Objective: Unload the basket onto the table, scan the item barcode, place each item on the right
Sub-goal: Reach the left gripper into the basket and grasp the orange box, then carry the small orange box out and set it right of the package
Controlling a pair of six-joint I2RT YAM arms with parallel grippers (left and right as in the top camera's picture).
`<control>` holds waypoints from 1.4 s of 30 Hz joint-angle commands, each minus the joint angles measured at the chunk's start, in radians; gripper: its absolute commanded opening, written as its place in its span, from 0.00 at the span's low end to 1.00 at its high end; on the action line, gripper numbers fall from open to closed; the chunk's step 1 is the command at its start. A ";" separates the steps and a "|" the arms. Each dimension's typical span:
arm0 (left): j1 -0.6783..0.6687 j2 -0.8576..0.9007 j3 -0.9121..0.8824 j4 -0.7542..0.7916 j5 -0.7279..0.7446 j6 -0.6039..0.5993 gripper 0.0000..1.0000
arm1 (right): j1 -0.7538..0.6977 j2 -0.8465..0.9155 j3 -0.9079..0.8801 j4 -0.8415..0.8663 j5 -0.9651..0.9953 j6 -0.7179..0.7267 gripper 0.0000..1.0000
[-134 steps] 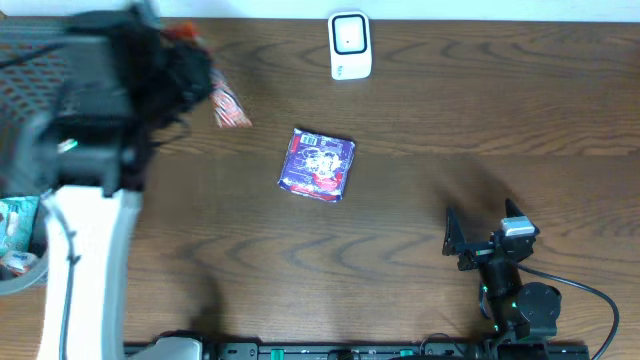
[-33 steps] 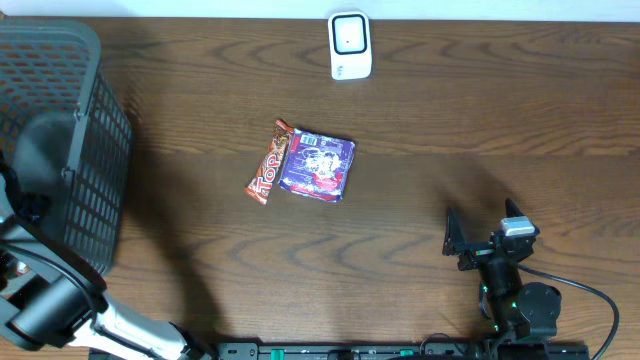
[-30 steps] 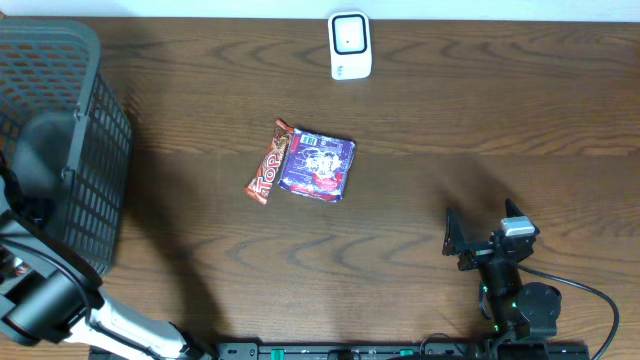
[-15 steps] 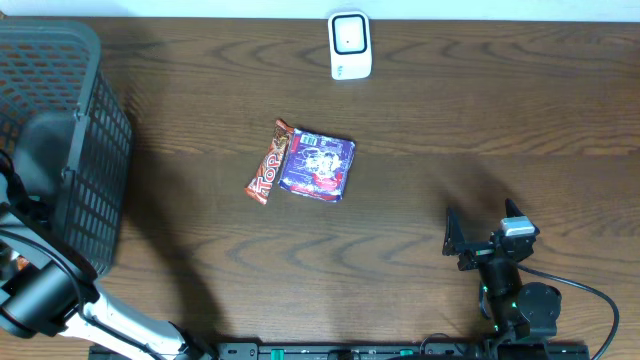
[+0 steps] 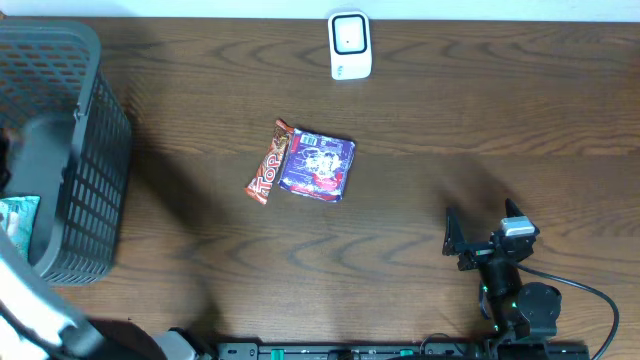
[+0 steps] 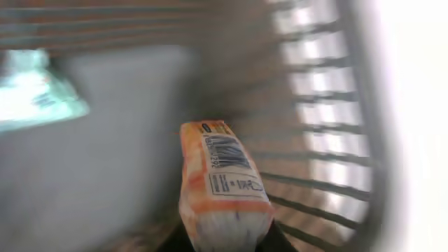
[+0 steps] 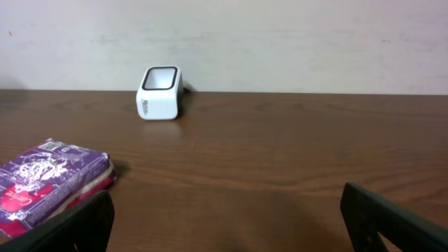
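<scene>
I should keep moving my left gripper toward the open wood beside the purple packet and let go there, as the orange-and-white packet's barcode is clear of the gripper's fingers.
Inside the dark mesh basket, my left gripper is shut on the lower end of an orange-and-white packet. This item's barcode faces the left wrist camera. In the overhead view the basket stands at the table's left edge, and the left gripper inside it is blurred and hard to make out. The white scanner stands at the far middle edge, also seen as the scanner from the right wrist. My right gripper rests open near the front right, nothing between its fingers.
A purple packet and a red-brown Top bar lie side by side mid-table. The purple packet lies left of the right gripper. A teal packet lies in the basket.
The left gripper has shut on the orange-and-white packet inside the basket, and the left arm has shifted at the table's left edge. The Top bar now lies beside the purple packet; the right arm and the other table items are unmoved.
</scene>
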 commanded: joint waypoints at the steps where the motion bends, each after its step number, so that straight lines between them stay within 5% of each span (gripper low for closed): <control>1: -0.088 -0.069 0.016 0.105 0.409 -0.094 0.07 | 0.004 -0.002 -0.002 -0.003 0.006 0.010 0.99; 4: -0.229 -0.090 0.016 0.175 0.499 -0.092 0.07 | 0.004 -0.002 -0.002 -0.003 0.006 0.010 0.99; 11: -0.633 -0.096 0.015 0.162 0.423 0.048 0.07 | 0.004 -0.002 -0.002 -0.003 0.005 0.010 0.99; 16: -0.915 -0.083 0.015 0.042 0.079 0.227 0.07 | 0.004 -0.002 -0.002 -0.003 0.006 0.010 0.99; 22: -1.197 0.013 -0.006 -0.048 -0.311 0.252 0.07 | 0.004 -0.002 -0.002 -0.003 0.006 0.010 0.99; 34: -1.462 0.343 -0.006 0.024 -0.298 0.232 0.08 | 0.004 -0.002 -0.002 -0.003 0.006 0.010 0.99; 42: -1.509 0.440 -0.006 0.040 -0.297 0.232 0.24 | 0.004 -0.002 -0.002 -0.003 0.006 0.010 0.99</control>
